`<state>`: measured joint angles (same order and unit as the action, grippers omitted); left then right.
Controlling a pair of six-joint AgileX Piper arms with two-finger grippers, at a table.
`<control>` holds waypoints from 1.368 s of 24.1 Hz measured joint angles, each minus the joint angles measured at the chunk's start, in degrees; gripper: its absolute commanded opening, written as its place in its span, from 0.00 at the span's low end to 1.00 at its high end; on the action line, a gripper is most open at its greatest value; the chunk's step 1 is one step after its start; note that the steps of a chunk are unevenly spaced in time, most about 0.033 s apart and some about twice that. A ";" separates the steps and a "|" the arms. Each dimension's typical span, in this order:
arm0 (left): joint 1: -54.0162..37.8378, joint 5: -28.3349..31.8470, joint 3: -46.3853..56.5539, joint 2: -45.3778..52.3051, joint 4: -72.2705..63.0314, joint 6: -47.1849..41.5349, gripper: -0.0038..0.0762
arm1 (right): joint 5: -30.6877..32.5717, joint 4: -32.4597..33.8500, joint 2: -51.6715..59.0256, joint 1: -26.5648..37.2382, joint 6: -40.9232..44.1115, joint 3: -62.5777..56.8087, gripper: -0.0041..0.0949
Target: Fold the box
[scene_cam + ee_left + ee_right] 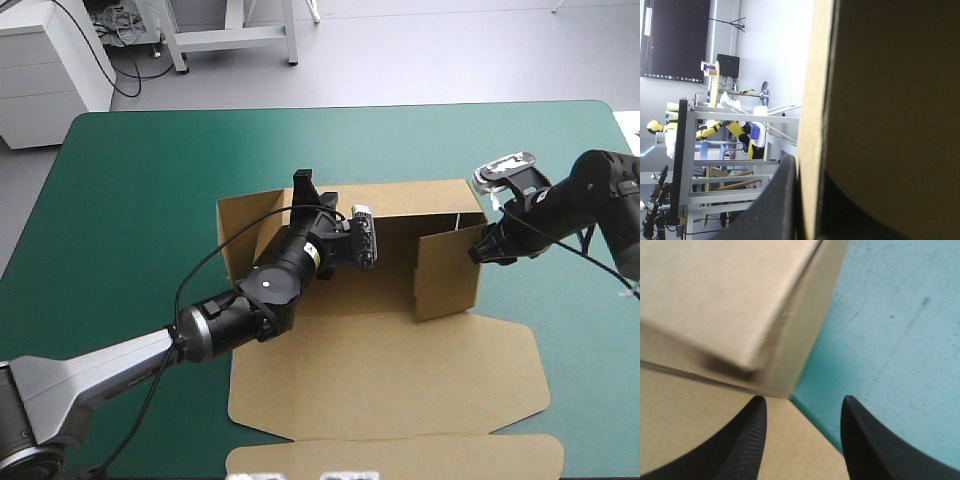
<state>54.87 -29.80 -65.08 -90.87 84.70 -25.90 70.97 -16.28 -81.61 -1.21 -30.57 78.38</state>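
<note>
The lid [392, 382] continues unbroken from the tray's bottom [365, 298], so the lid will trail along when the robot lifts the box by its side.
The brown box [400, 370] lies mid-table with its back wall and both side walls raised and its lid flat toward the near edge. My left gripper [304, 190] reaches over the tray to the back left corner. In the left wrist view it [810, 167] is shut on the upright wall edge [815, 100], one black finger on each face. My right gripper [482, 250] sits just outside the right wall [447, 270]. In the right wrist view it [805, 401] is open, with the box's corner [785, 370] just ahead of its fingertips and nothing between them.
The lid's end flap [400, 458] reaches the table's near edge. Bare teal-green cover [130, 200] lies to the left of the box and beyond it. A white cabinet [50, 70] stands past the far left corner.
</note>
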 measured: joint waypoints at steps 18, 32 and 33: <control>-0.07 0.99 0.00 0.00 0.24 0.00 0.04 | -16.37 -7.71 4.01 0.05 1.03 -13.55 0.38; -0.54 1.26 0.00 -0.95 0.91 0.01 0.04 | -34.41 3.38 6.12 -8.97 16.38 -19.95 0.03; -0.54 1.21 0.00 -0.95 0.91 0.01 0.05 | -34.41 3.53 6.18 -8.97 16.69 -19.95 0.03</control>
<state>54.33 -28.59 -65.08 -91.82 85.61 -25.88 36.56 -12.76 -75.44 -10.18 -13.88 58.42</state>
